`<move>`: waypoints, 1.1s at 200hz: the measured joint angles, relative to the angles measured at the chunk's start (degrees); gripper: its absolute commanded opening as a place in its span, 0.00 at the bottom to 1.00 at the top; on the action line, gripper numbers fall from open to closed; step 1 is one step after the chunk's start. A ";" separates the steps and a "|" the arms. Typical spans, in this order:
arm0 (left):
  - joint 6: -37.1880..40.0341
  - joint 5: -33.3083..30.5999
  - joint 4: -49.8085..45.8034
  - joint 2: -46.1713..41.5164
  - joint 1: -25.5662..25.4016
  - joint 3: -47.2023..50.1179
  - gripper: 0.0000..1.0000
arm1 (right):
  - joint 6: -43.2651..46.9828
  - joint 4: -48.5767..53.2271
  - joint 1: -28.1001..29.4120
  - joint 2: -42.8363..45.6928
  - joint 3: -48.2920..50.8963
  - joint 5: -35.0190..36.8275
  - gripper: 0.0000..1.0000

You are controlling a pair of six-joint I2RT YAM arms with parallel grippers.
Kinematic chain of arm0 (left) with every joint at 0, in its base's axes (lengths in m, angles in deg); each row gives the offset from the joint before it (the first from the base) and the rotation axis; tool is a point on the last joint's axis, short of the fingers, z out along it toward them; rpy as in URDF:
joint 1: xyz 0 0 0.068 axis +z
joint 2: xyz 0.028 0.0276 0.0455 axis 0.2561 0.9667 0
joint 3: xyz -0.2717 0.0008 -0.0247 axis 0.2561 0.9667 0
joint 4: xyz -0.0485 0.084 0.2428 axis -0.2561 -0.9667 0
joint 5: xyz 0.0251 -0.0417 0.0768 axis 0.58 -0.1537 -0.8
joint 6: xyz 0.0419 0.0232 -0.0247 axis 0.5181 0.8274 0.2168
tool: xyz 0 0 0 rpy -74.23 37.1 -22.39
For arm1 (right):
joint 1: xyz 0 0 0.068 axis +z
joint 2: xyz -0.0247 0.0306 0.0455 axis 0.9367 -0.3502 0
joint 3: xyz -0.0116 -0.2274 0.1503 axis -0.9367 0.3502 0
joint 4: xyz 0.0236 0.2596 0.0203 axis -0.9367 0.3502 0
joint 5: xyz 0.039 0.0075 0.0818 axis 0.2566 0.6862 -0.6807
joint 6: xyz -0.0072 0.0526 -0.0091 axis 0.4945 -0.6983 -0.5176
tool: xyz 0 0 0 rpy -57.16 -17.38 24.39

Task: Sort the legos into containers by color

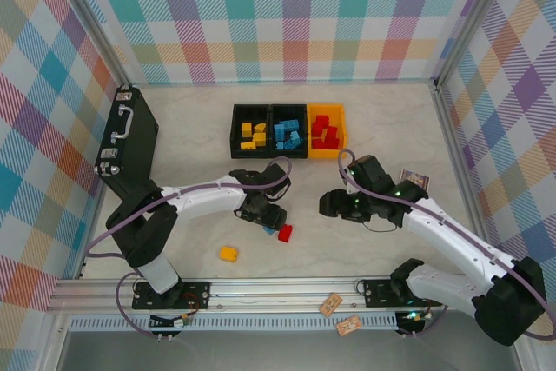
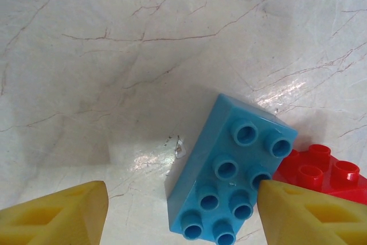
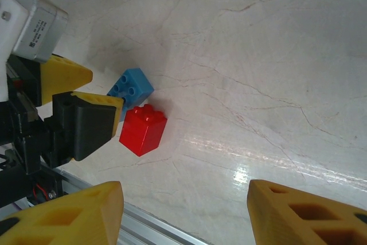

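The red lego is crowded up against the blue lego's side (image 2: 280, 168) where a finger has to go. My left gripper should pull the blue lego clear (image 2: 221, 167) before it closes on it.
A blue lego (image 2: 229, 170) lies studs-up on the table between the fingers of my open left gripper (image 2: 183, 216). It sits close against the right fingertip (image 2: 309, 213) and well apart from the other. A red lego (image 2: 324, 173) sits just beside it. From above, the left gripper (image 1: 265, 215) hangs over this blue (image 1: 270, 230) and red (image 1: 284, 233) pair, and a yellow lego (image 1: 228, 254) lies alone nearer the front. The containers (image 1: 307, 150) hold yellow, blue and red bricks, one colour each. My right gripper (image 1: 334, 206) is open and empty, with the red lego (image 3: 143, 130) ahead of it.
A black briefcase (image 1: 126, 132) lies along the left wall. The aluminium rail (image 1: 287, 288) runs along the near table edge, with two small cards (image 1: 330, 304) beyond it. Another small card (image 1: 413, 178) lies by the right arm. Checked walls enclose the table.
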 measured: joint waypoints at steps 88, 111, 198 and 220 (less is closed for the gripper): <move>0.00 -0.28 -0.90 2.01 -4.09 -1.86 0.70 | -1.53 0.02 0.00 2.56 2.16 0.22 0.59; -0.02 -0.98 -0.96 3.06 -4.48 -1.88 0.69 | -2.16 0.02 0.00 3.15 2.78 0.20 0.59; -2.91 -8.15 -2.32 0.46 -1.01 3.28 0.65 | -2.54 -0.11 0.00 2.58 2.80 0.15 0.59; -2.97 -9.42 -3.74 -1.29 0.52 3.52 0.65 | -2.54 -0.26 0.00 1.62 2.80 0.07 0.59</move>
